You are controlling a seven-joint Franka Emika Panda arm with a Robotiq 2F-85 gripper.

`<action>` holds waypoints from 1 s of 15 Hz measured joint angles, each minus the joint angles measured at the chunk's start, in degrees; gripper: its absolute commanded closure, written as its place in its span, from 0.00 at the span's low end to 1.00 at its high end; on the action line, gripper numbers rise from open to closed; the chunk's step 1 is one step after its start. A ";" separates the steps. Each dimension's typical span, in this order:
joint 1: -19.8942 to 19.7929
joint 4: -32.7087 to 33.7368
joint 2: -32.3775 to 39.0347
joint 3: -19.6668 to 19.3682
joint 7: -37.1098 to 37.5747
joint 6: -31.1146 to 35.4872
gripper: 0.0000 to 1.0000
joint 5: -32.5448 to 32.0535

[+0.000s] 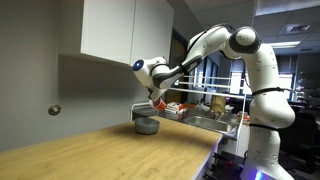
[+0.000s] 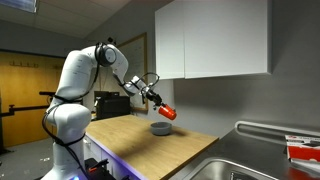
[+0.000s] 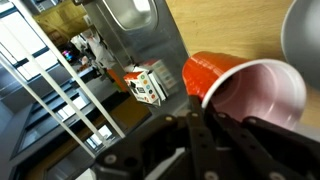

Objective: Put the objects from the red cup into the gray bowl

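The red cup's bottom (image 2: pixel 170 115) is lower than its opening, so next my gripper brings its wrist down and tilts the bottom up to pour the objects into the gray bowl (image 2: pixel 160 129).
The red cup (image 2: pixel 166 112) is held in my gripper (image 2: pixel 157 103), tipped on its side above the gray bowl (image 2: pixel 160 128). In an exterior view the cup (image 1: pixel 158 102) hangs just over the bowl (image 1: pixel 147 125) on the wooden counter. In the wrist view the cup (image 3: pixel 232 80) lies sideways with its pale inside facing the camera, and no objects show inside it. My gripper (image 3: pixel 200 115) is shut on the cup's rim. An edge of the bowl (image 3: pixel 303 30) shows at the top right.
A metal sink (image 2: pixel 240 165) and a wire rack with boxes (image 1: pixel 205 110) stand beside the bowl. White wall cabinets (image 2: pixel 210 40) hang above. The wooden counter (image 1: pixel 90 150) stretches away from the bowl.
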 measured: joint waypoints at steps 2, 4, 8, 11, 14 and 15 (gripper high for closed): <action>1.13 -2.78 0.04 0.40 1.99 0.16 0.99 -3.99; 2.42 -5.20 0.22 1.24 4.49 0.15 0.99 -8.04; 5.42 -7.99 1.56 3.35 10.49 -1.42 0.99 -15.90; 7.26 -8.80 2.91 4.61 15.08 -5.25 0.99 -20.62; 7.90 -9.37 4.06 5.12 18.32 -8.92 0.99 -24.43; 7.82 -9.69 4.21 5.12 19.11 -9.98 0.99 -25.64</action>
